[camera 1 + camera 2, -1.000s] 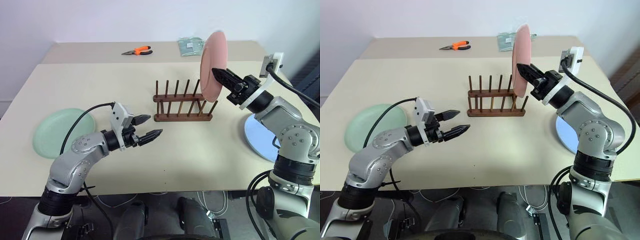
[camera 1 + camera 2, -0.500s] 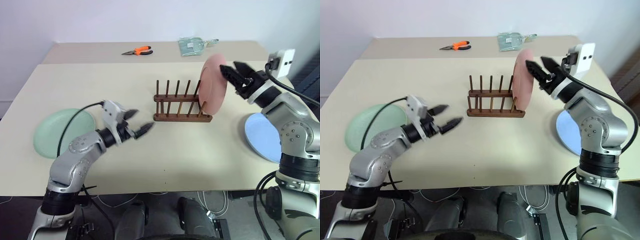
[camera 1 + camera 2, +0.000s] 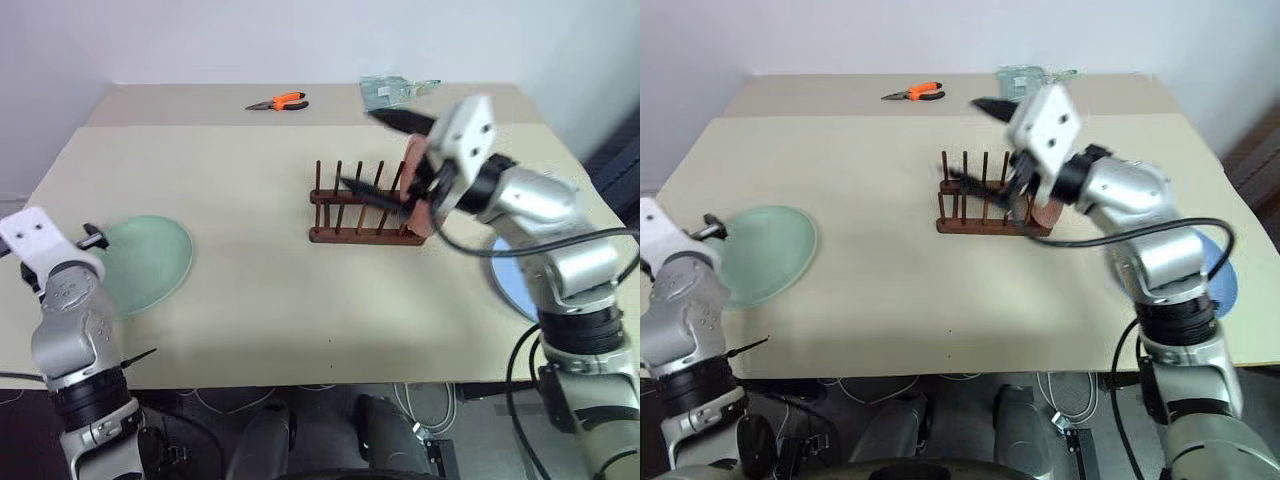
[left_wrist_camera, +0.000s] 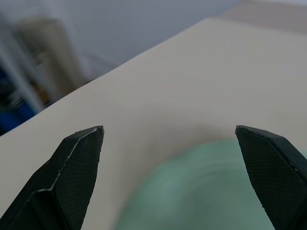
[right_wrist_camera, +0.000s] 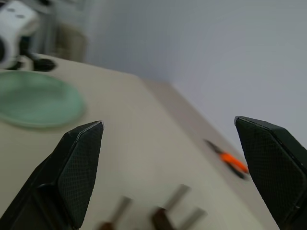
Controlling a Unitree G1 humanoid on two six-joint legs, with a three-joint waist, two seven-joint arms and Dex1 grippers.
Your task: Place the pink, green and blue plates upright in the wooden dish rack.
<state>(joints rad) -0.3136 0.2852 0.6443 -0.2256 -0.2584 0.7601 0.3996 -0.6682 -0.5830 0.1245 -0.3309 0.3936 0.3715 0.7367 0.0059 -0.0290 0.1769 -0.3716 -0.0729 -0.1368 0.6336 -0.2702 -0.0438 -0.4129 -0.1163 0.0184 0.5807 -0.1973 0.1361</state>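
The green plate [image 3: 150,262] is too far from my right gripper, which is over the rack. My left gripper should pick the plate up and take it to the wooden dish rack [image 3: 340,236].
The mint green plate [image 3: 143,262] lies flat at the table's left. My left gripper [image 4: 168,129] is open and empty, level at the plate's left edge and pointing over it. The wooden dish rack [image 3: 357,234] stands at the table's middle. The pink plate [image 3: 423,222] stands at the rack's right end, mostly hidden behind my right wrist. My right gripper [image 3: 383,154] hangs open and empty over the rack, pointing left. The blue plate [image 3: 1217,276] lies flat at the right edge, partly covered by my right arm.
Orange-handled pliers [image 3: 278,101] and a clear green dustpan [image 3: 395,90] lie on the far table behind the rack. The table's front edge runs close to both arms. Bare tabletop stretches between the green plate and the rack.
My right gripper opened and let go of the pink plate, left at the rack's right end, then swung left over the rack. My left arm swung out left to the green plate.
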